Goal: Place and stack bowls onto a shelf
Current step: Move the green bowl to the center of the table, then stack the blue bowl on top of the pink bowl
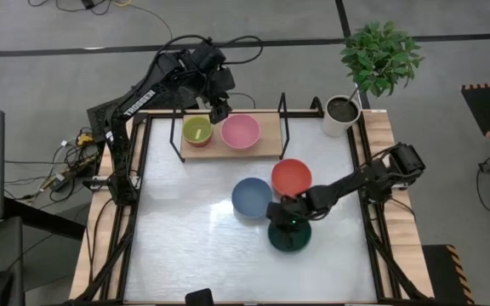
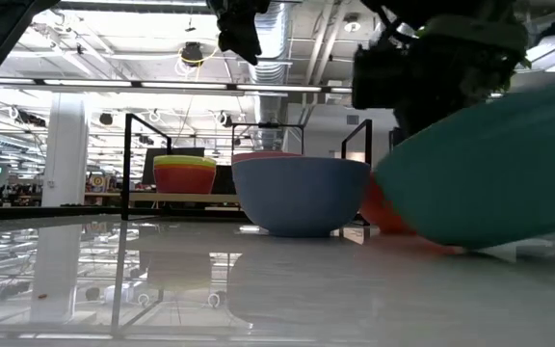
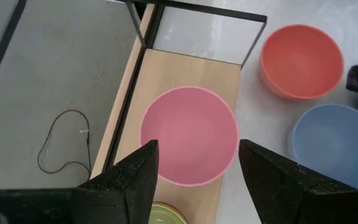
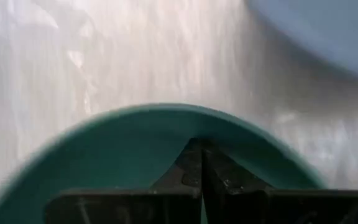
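The blue bowl (image 1: pixel 252 197) and the empty pink bowl (image 1: pixel 241 131) look equally wide at their openings, so the blue bowl should nest in the pink bowl and cover it when I lower the blue bowl into it.
My right gripper (image 1: pixel 281 214) is shut inside the teal bowl (image 1: pixel 290 236) at the table's near right. The blue bowl (image 1: pixel 251 197) and the larger red bowl (image 1: pixel 292 177) stand on their bases on the table just beyond it. My left gripper (image 3: pixel 194 149) hangs open above the shelf (image 1: pixel 267 141), over the pink bowl (image 3: pixel 189 134), and touches nothing. The pink bowl (image 1: pixel 240 131) sits on the wooden board. Beside it is a stack of small bowls (image 2: pixel 185 173) with the lime-green one (image 1: pixel 197 130) on top. My right gripper presses on the teal bowl from inside (image 4: pixel 166 112), on the side toward the table's left and far edges. The two fingers (image 4: pixel 191 165) meet inside the bowl, coming slanting down from the right. The bowl (image 2: pixel 489 169) is tilted, with its base low over the table.
A white plant pot (image 1: pixel 342 115) with a green plant stands at the table's far right corner. The shelf's black posts (image 1: pixel 282 106) rise around the board. The table (image 1: pixel 185 229) is white and glossy, and cables lie on the floor to the left.
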